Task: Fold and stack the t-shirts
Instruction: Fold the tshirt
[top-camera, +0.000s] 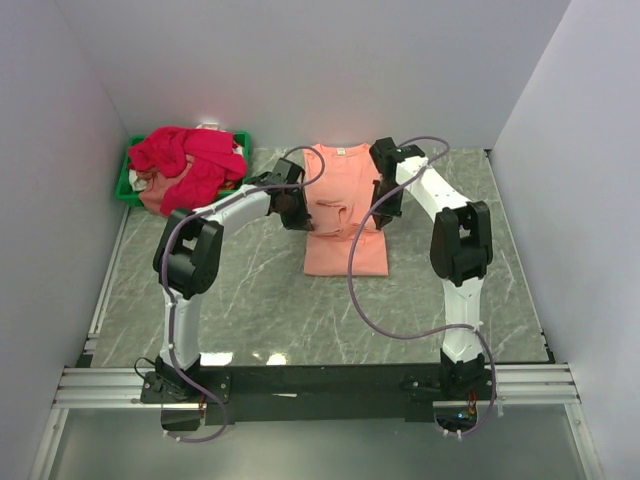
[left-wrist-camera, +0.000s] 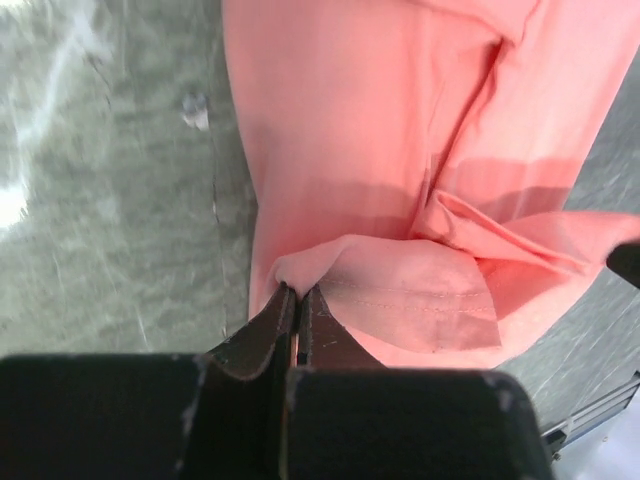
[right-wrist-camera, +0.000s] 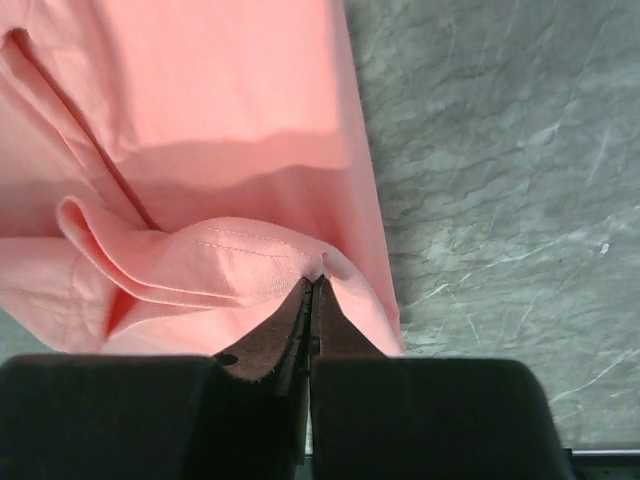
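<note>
The stitched hem (left-wrist-camera: 350, 283) is at the salmon shirt's side edge. My left gripper keeps pulling it toward the shirt's collar (top-camera: 341, 151) until the shirt's fold flattens, then releases it.
The salmon-peach t-shirt (top-camera: 343, 178) lies lengthwise in the middle of the table, its collar at the far end. My left gripper (top-camera: 299, 214) is at its left edge and my right gripper (top-camera: 383, 213) at its right edge. Each is shut on a pinch of the cloth, raised a little off the shirt. In the left wrist view the left gripper (left-wrist-camera: 297, 291) holds a fold of the salmon shirt (left-wrist-camera: 350, 120) next to a stitched hem (left-wrist-camera: 420, 305). The right gripper (right-wrist-camera: 315, 283) pinches the same shirt (right-wrist-camera: 220, 90) beside its hem (right-wrist-camera: 240, 245). Crimson-pink t-shirts (top-camera: 192, 160) lie heaped at the back left.
The crimson heap spills over a small green bin (top-camera: 124, 186) in the back left corner. Grey marble tabletop (top-camera: 250, 300) shows around the salmon shirt. White walls close in the left, back and right sides. A purple cable (top-camera: 365, 300) loops over the table near the right arm.
</note>
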